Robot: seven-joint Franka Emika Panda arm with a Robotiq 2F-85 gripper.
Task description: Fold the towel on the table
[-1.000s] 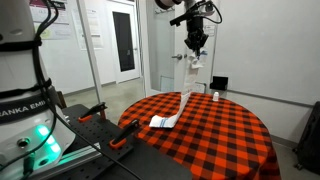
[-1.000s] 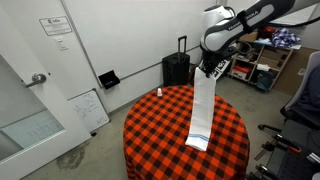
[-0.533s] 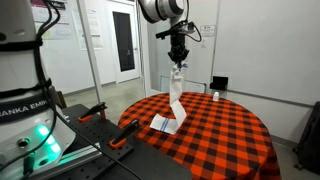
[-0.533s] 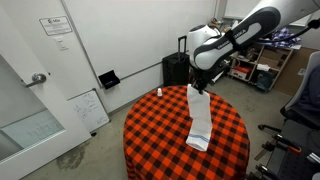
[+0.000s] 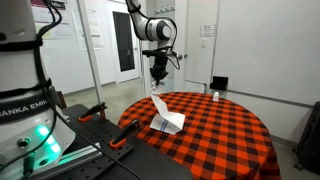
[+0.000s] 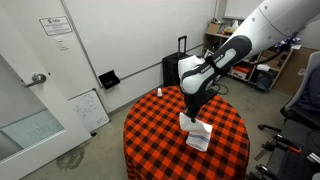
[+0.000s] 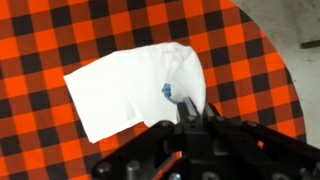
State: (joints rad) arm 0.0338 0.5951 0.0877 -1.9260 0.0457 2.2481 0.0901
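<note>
The towel's held end (image 5: 158, 103) is hanging next to its flat part, so next my gripper moves back over the flat part (image 5: 170, 123) and puts the end down there to fold the towel.
The white towel (image 5: 167, 120) hangs from my gripper (image 5: 158, 84) by one end while its lower part lies on the red-and-black checked table (image 5: 225, 135). In an exterior view the towel (image 6: 196, 131) droops under the gripper (image 6: 192, 104) near the table's middle (image 6: 150, 125). In the wrist view the gripper (image 7: 192, 113) is shut on the towel's edge, and the towel (image 7: 125, 85) spreads white below, with a small blue mark beside the fingers. The hanging part leans over the part lying flat.
A small white bottle (image 5: 213, 96) stands at the table's far edge, also seen in an exterior view (image 6: 158, 92). The black robot base with orange handles (image 5: 95, 125) is beside the table. A black suitcase (image 6: 176, 68) and a chair (image 6: 300, 110) stand around it.
My gripper has come down and moved across the table with the towel end. The long hanging strip has shortened and now drapes over the part on the table.
</note>
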